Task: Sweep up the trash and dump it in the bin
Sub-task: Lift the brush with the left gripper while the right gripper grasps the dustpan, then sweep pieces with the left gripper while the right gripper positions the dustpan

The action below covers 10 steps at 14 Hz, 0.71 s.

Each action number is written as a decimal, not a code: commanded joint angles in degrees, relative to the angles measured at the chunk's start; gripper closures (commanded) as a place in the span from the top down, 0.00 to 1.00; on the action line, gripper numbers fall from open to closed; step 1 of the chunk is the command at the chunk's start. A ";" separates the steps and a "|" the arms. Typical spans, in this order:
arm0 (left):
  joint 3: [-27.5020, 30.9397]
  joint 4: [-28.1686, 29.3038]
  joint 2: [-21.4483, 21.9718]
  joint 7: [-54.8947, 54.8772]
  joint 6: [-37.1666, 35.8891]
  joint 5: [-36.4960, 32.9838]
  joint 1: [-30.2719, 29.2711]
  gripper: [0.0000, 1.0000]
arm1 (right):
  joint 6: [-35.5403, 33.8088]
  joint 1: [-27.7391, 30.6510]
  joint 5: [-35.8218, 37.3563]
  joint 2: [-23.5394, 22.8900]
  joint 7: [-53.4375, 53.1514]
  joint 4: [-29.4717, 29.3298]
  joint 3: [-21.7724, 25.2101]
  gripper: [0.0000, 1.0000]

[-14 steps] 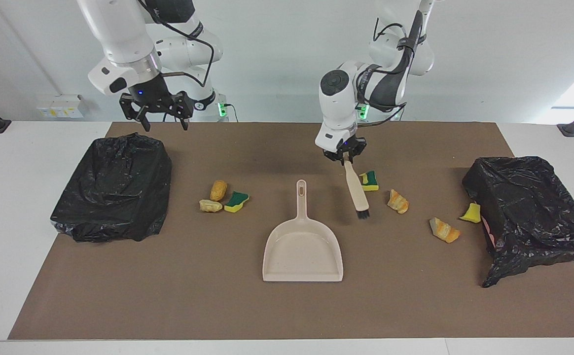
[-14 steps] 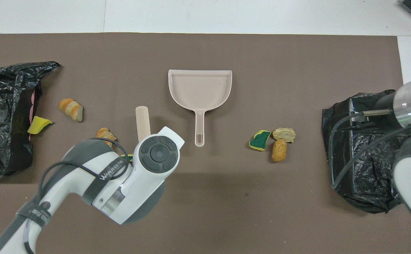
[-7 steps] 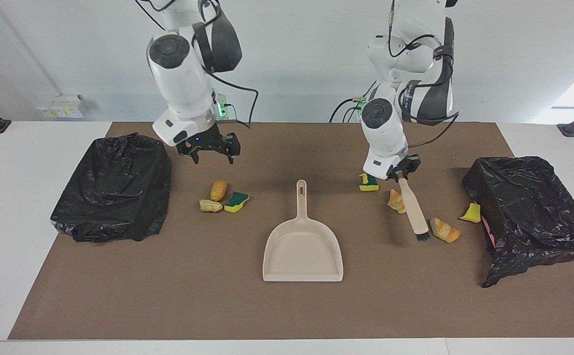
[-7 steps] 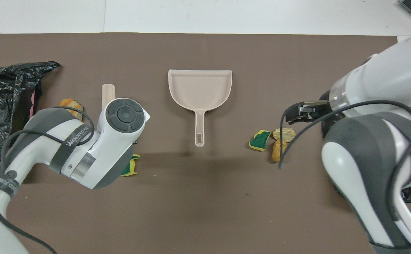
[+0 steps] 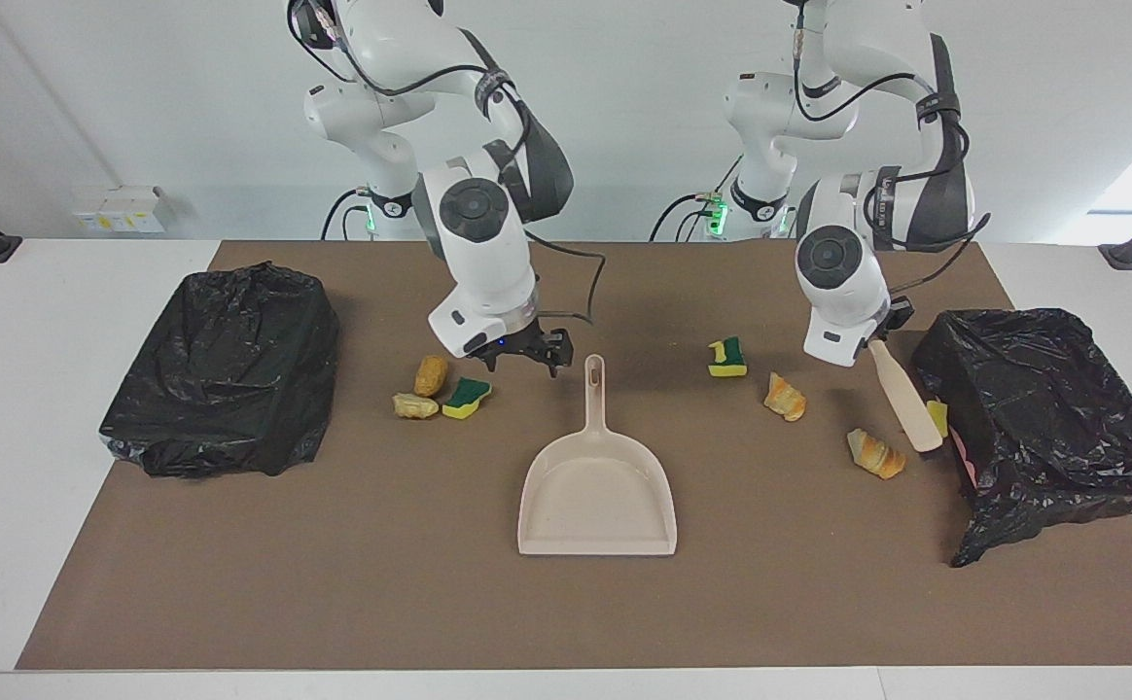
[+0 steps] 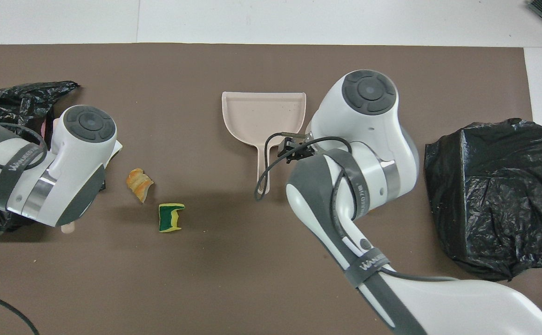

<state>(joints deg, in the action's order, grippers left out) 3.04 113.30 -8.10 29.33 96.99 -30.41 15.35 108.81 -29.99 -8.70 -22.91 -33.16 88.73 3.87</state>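
The yellow scrap (image 5: 937, 416) is between the brush and the bin. My left gripper should first move the brush past the scrap, then sweep the scrap back toward the dustpan (image 5: 597, 500).
The beige dustpan (image 5: 595, 496) lies mid-mat, its handle pointing toward the robots; it also shows in the overhead view (image 6: 264, 114). My left gripper (image 5: 875, 336) is shut on a beige brush (image 5: 904, 397) that slants down to a yellow scrap (image 5: 937, 416) at the bin's edge. My right gripper (image 5: 522, 362) is open and empty, low over the mat between the dustpan handle and a green sponge chunk (image 5: 467, 396). Two tan lumps (image 5: 431, 374) (image 5: 414, 405) lie beside that chunk. Another sponge chunk (image 5: 727, 357) and two bread lumps (image 5: 785, 397) (image 5: 875, 453) lie toward the left arm's end.
A bin lined with a black bag (image 5: 226, 369) stands at the right arm's end of the brown mat (image 5: 333, 583). A second black-bagged bin (image 5: 1043, 408) stands at the left arm's end. In the overhead view the arms cover several scraps.
My left arm has carried the brush from beside the dustpan handle to the bin at its own end. My right gripper has come down from over the other bin to the dustpan handle.
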 commanded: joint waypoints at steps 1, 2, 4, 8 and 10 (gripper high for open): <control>-0.75 4.18 2.20 -0.24 0.38 -2.37 -3.12 0.00 | 1.83 -3.49 -1.23 -7.13 -2.60 -6.63 0.26 1.00; -0.75 7.77 3.87 -0.41 3.26 -2.64 -4.09 0.00 | 3.15 -4.11 -1.14 -8.37 -3.92 -7.34 0.26 1.00; -0.84 13.15 6.07 -0.50 10.73 -2.64 -6.81 0.00 | 3.78 -4.72 -1.23 -9.34 -4.10 -7.87 0.17 1.00; -1.36 16.78 7.05 -1.82 17.88 0.15 -7.62 0.00 | 5.97 -5.35 -0.97 -9.34 -0.52 -6.65 0.08 1.00; -1.54 15.20 6.26 -2.00 18.14 6.38 -4.56 0.00 | 5.97 -5.52 -0.79 -9.34 2.74 -6.38 0.08 1.00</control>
<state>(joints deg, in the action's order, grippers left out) 1.69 127.94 -3.11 28.01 113.93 -27.85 8.15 113.84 -35.70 -8.71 -31.79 -33.77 82.72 3.90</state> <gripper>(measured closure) 0.740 0.000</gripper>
